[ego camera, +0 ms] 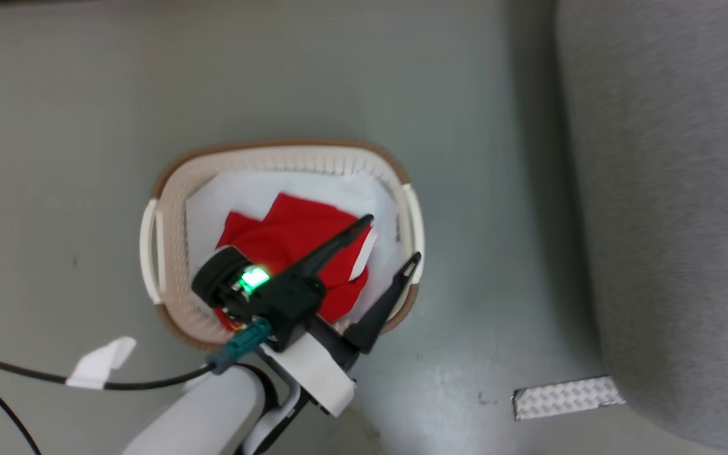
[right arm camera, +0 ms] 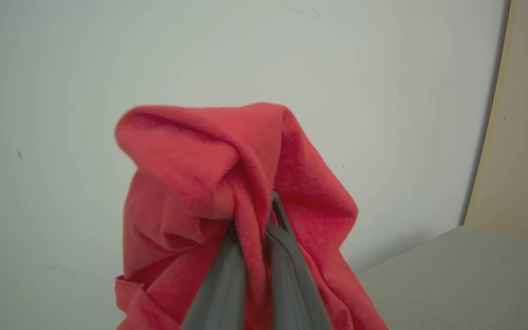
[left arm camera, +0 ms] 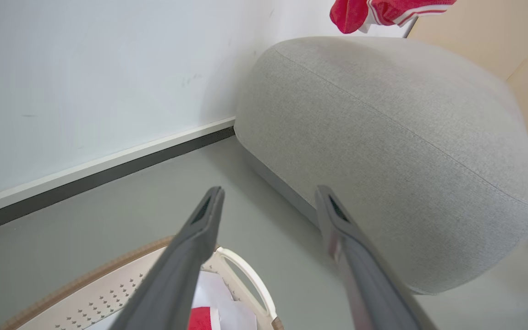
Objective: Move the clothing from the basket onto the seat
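The white cloth [ego camera: 241, 189] lies flat out to the sides of the basket, so I expect it to stay behind when I lift the red garment [ego camera: 301, 231] out.
The cream basket [ego camera: 275, 146] with a brown rim stands on the grey floor. A red garment [ego camera: 294, 234] lies in it on a white cloth [ego camera: 244, 189]. My left gripper [ego camera: 393, 239] hovers open over the basket's right side, nothing between its fingers; in its own wrist view the left gripper [left arm camera: 271, 189] points toward the grey seat [left arm camera: 383, 137]. My right gripper [right arm camera: 255, 220] is shut on another red garment [right arm camera: 190, 156], lifted in front of the wall. That red garment [left arm camera: 360, 11], with white stripes, hangs above the seat's far end. The seat [ego camera: 673, 189] fills the right.
A silver patterned strip [ego camera: 566, 397] lies on the floor by the seat's near corner. A black cable with a white tag [ego camera: 102, 361] trails at lower left. A white wall with a dark baseboard [left arm camera: 99, 169] runs behind basket and seat.
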Robot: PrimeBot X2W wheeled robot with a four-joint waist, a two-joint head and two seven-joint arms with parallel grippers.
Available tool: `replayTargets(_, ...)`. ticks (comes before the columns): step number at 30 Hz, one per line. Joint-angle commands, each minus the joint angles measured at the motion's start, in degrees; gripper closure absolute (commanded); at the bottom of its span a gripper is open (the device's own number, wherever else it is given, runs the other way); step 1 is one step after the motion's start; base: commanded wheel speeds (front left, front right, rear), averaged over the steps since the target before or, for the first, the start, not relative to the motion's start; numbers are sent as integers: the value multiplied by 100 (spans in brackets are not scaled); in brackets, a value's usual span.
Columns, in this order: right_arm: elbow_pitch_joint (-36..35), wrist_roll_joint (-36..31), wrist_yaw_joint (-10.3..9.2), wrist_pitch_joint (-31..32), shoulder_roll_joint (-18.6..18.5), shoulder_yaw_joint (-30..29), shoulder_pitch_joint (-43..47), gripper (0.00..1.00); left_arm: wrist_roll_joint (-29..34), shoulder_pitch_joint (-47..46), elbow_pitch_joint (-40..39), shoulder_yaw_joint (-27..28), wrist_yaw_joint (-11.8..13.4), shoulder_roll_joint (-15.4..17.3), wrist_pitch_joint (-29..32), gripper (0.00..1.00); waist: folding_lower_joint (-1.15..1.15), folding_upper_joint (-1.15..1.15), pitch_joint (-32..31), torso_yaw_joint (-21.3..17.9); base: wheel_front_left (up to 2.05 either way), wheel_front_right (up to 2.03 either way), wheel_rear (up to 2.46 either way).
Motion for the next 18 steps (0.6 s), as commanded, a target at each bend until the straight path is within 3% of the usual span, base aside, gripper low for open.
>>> replayTargets(1, 152, -135, -13, 8, -196, -221, -304, 100, 22, -81, -75, 57, 46, 47, -34, 0, -3, 0, 539, 412, 0, 0, 0)
replayTargets(5, 658, -598, -13, 22, -534, -779, -1002, 100, -8, 70, -265, 185, 191, 201, -75, 0, -3, 0, 854, 582, 0, 0, 0)
replayTargets(9, 1044, -1071, -14, -31, -714, -1419, -1105, 100, -56, 268, -408, 289, 334, 345, -94, 0, -3, 0, 1036, 651, 0, 0, 0)
replayTargets(17, 1643, -2128, -14, -81, -234, -2626, -364, 100, -170, 608, -535, 410, 541, 544, -133, 0, -3, 0, 929, 528, 0, 0, 0)
replayTargets(18, 1664, -2257, -14, -75, -166, -2698, -276, 88, -164, 636, -531, 408, 549, 545, -128, 0, -3, 0, 870, 503, 0, 0, 0)
